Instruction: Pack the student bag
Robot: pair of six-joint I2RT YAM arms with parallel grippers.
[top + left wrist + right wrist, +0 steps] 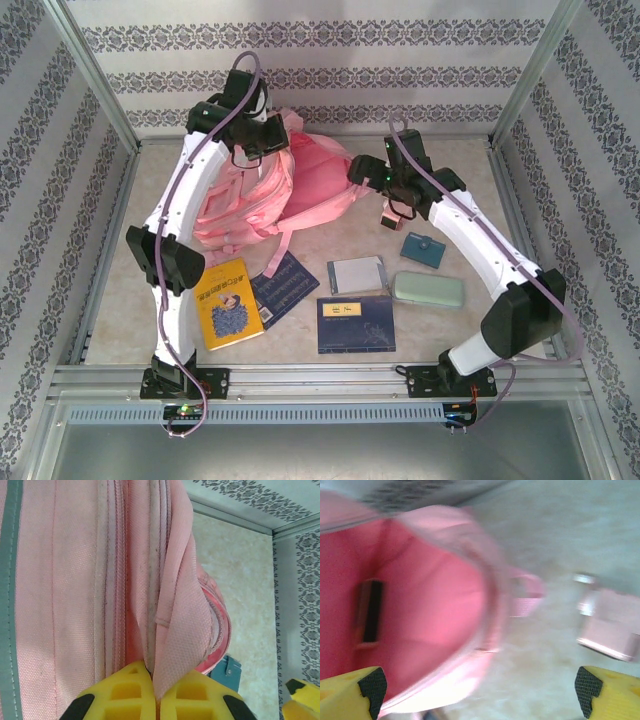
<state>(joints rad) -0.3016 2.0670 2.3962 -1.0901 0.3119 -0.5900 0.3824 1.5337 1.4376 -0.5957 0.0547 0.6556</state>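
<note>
The small pink item point(391, 216) lies free and my left gripper keeps the bag's opening point(318, 178) open, so my right gripper should reach on until its fingers straddle the item.
The student bag point(255, 205), a big pink backpack, lies at the back left of the table with its mouth open toward the right, showing pink lining point(318, 185). My left gripper point(258, 140) is at the bag's top edge; in the left wrist view the left gripper point(157, 682) is shut on a fold of the bag's fabric point(175, 640). My right gripper point(400, 203) hovers just right of the opening. The blurred right wrist view shows the right gripper point(480, 700) open, the bag's interior point(420, 615) ahead on the left, nothing between the fingers.
A small pink item point(390, 214) point(610, 625) lies under the right gripper. Nearer me lie a yellow book point(225, 303), a dark blue book point(283, 287), a blue book point(355, 323), a grey notebook point(357, 274), a teal wallet with a snap point(423, 249) and a pale green case point(428, 289).
</note>
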